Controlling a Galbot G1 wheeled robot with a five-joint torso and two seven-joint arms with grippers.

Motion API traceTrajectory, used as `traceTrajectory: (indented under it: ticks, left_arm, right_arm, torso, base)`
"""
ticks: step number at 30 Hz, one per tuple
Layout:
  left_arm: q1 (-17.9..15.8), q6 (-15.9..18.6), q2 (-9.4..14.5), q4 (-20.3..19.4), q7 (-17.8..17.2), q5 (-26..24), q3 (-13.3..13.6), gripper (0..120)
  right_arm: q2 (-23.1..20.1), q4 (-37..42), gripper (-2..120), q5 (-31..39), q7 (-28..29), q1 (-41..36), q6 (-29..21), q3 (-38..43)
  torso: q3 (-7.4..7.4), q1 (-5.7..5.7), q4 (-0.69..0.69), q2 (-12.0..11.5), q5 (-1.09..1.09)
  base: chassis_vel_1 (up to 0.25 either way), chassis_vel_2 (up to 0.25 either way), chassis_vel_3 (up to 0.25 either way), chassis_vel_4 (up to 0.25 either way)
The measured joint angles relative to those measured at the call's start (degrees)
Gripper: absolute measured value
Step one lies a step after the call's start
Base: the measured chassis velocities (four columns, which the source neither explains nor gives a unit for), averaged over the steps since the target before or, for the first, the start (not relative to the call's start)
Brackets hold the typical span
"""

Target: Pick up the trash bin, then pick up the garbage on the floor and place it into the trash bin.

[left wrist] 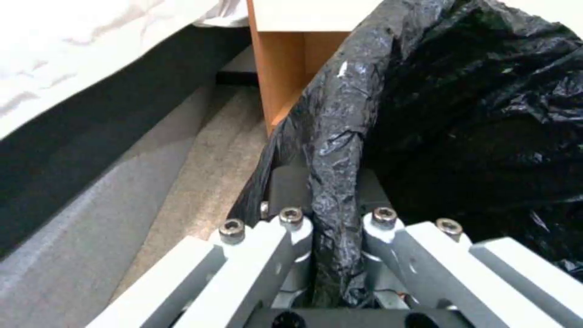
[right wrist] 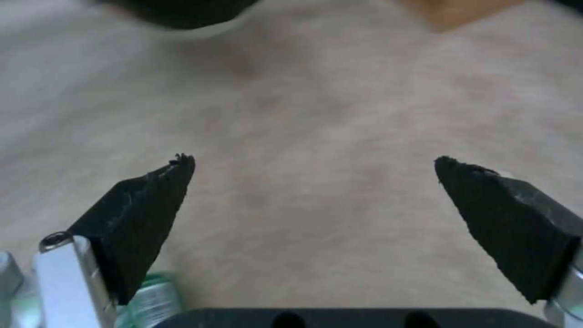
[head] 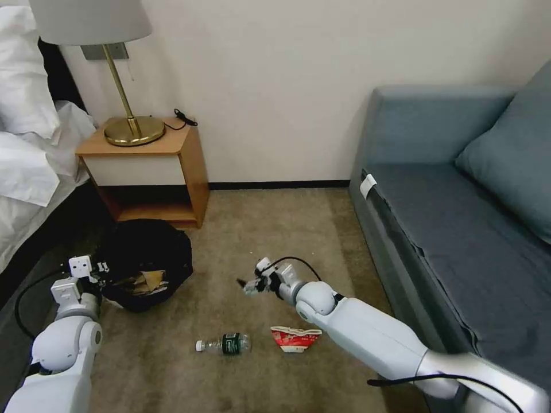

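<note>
The crushed red-white cup (head: pixel 295 340) is lying flat with its white rim creased inward (head: pixel 296 330). I expect its empty sides to stay pressed together when I lift it.
The trash bin (head: pixel 146 252), lined with a crinkly black bag, is at the left in front of the nightstand, its mouth tipped toward me. Crumpled brown paper (head: pixel 146 281) lies inside it. My left gripper (left wrist: pixel 331 182) is shut on the bin's bag-covered rim (left wrist: pixel 340 136); the head view shows it at the bin's near-left edge (head: pixel 102 274). A clear bottle with a green label (head: pixel 225 344) and a crushed red-white cup (head: pixel 294 338) lie on the carpet. My right gripper (head: pixel 247 285) hovers open above bare carpet beyond them, its black pads (right wrist: pixel 140 218) wide apart, the bottle's label (right wrist: pixel 152 300) beside one finger.
A wooden nightstand (head: pixel 172 166) with a brass lamp (head: pixel 131 129) stands behind the bin, and a bed (head: pixel 28 149) fills the left side. A blue-grey sofa (head: pixel 459 229) runs along the right. Beige carpet (head: pixel 270 229) lies open between them.
</note>
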Motion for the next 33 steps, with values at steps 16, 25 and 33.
traceTrajectory:
  ticks: [16, 25, 33]
  left_arm:
    - [0.0, 0.5, -2.04, -1.51, -1.21, 0.06, -0.3, 3]
    - [-0.21, 0.5, -3.79, -1.56, -1.34, 0.86, 0.11, 3]
    - [-0.26, 0.2, -4.47, -1.24, -1.33, 1.37, 0.35, 3]
  right_arm:
    - [7.81, -12.87, 100, -1.13, -17.03, 8.93, 0.18, -17.85]
    - [10.99, -21.83, 100, -4.72, -19.2, 7.01, 2.27, -18.15]
    - [12.55, -23.96, 100, -6.27, -16.34, 4.46, 2.72, -17.83]
  torso:
    - [0.01, 0.01, 0.0, 0.0, -0.01]
    - [0.0, 0.0, -0.01, 0.0, -0.01]
    - [0.0, 0.0, 0.0, 0.0, -0.01]
  base:
    - [0.002, -0.002, -0.003, 0.001]
    - [0.0, 0.0, 0.0, 0.0]
    - [0.0, 0.0, 0.0, 0.0]
